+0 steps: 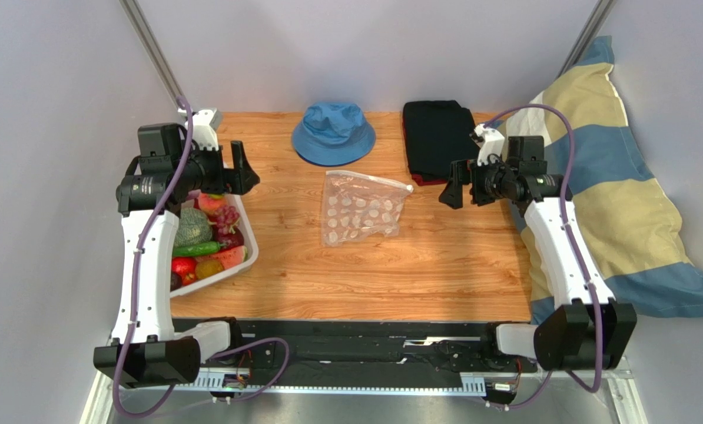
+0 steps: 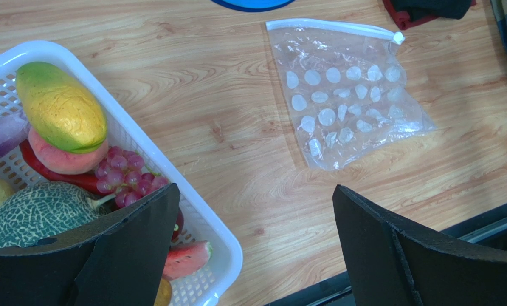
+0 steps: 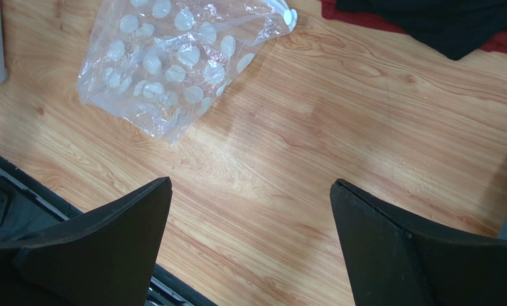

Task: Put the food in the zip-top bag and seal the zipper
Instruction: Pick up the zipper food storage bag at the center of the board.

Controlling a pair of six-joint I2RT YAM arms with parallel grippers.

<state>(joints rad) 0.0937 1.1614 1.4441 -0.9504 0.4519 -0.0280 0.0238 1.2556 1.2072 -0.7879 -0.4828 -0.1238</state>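
The bag's zipper edge (image 1: 368, 178) lies clear of the black cloth. I should keep moving my right gripper toward the slider end (image 1: 403, 185) until its fingers pinch the zipper.
The zip-top bag (image 1: 362, 208) lies flat and empty mid-table, clear with white dots; it also shows in the left wrist view (image 2: 345, 95) and the right wrist view (image 3: 173, 57). Its zipper (image 2: 329, 27) runs along the far edge. The food sits in a white mesh basket (image 1: 244, 237) at the left: a netted green melon (image 2: 36, 213), purple grapes (image 2: 123, 177), a yellow-green fruit (image 2: 61, 108), a watermelon slice (image 2: 187, 256). My left gripper (image 1: 244, 170) is open and empty above the basket's far end. My right gripper (image 1: 453, 184) is open and empty, right of the bag.
A blue hat (image 1: 333, 132) lies at the back middle. A folded black cloth (image 1: 439, 137) lies beside it at the back right. A striped blue and yellow pillow (image 1: 611, 185) leans along the right edge. A black rail (image 1: 355, 340) runs along the near edge.
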